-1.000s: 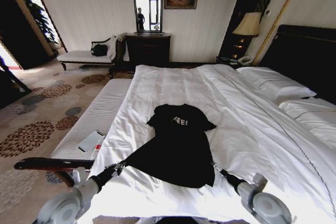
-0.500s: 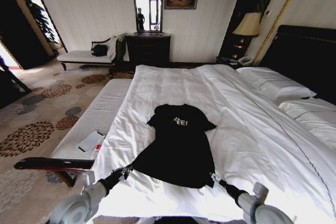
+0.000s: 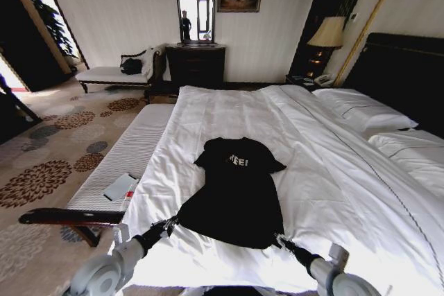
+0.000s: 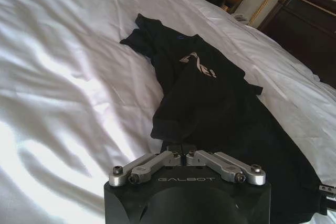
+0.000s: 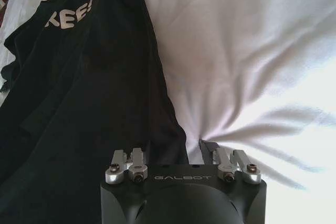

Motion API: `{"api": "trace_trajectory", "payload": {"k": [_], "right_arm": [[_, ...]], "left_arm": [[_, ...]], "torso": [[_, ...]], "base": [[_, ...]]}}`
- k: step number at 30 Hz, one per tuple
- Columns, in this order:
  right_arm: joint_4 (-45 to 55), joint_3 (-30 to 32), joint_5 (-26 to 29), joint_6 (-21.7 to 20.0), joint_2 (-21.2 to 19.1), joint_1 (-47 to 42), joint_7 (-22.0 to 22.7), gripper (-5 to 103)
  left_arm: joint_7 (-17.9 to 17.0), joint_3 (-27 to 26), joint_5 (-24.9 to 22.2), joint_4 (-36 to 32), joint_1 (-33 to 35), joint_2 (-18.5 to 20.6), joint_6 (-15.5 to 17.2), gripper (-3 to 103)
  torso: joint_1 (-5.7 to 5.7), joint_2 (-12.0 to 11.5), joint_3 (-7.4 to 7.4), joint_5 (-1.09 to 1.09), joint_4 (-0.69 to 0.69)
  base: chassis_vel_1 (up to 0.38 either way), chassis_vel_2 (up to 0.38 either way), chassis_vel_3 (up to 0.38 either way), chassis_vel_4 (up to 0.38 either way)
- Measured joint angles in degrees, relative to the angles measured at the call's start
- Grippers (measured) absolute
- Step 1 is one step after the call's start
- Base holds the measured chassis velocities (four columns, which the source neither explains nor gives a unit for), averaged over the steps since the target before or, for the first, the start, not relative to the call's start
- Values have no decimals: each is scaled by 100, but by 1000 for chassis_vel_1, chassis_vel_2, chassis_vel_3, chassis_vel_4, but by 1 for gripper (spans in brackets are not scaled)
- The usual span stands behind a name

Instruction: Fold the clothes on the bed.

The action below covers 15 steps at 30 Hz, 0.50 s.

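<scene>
The T-shirt (image 3: 236, 206) will flatten out and show the whole word when I pull its hem, because a crease partly hides the chest lettering (image 3: 237, 160).
The clothes, a black T-shirt (image 3: 238, 188) with white chest lettering, lies flat on the bed (image 3: 326, 171), collar away from me and hem toward me. My left gripper (image 3: 168, 225) sits at the hem's left corner. In the left wrist view the left gripper (image 4: 181, 148) is shut on the T-shirt (image 4: 220, 103) there. At the hem's right corner, my right gripper (image 3: 277, 241) stands open; in the right wrist view the right gripper (image 5: 181, 148) straddles the edge of the T-shirt (image 5: 79, 87), with one dark finger (image 5: 207, 148) on the white sheet.
A pale cushioned bench (image 3: 128, 154) with a small booklet runs along the bed's left side. White pillows (image 3: 361, 109) and a dark headboard (image 3: 402, 67) are at the right. A dresser (image 3: 196, 64) and a lamp (image 3: 326, 36) stand by the far wall.
The left gripper has shifted slightly right, bringing the hem's left corner inward. The right gripper has drawn back toward me along the hem's right corner.
</scene>
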Motion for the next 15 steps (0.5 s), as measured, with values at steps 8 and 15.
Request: {"api": "trace_trajectory", "payload": {"k": [8,15], "right_arm": [[5,50,23,44,-51,-17,3,23],[37,79,3,77,-54,-29,14,3]], "left_arm": [[0,140,155,11,-23,-41,-1,0],[0,144,191,15,2,-47,-14,0]], "torso": [[0,0,0,0,0],[0,0,0,0,0]], "base": [[0,0,0,0],[0,0,0,0]]}}
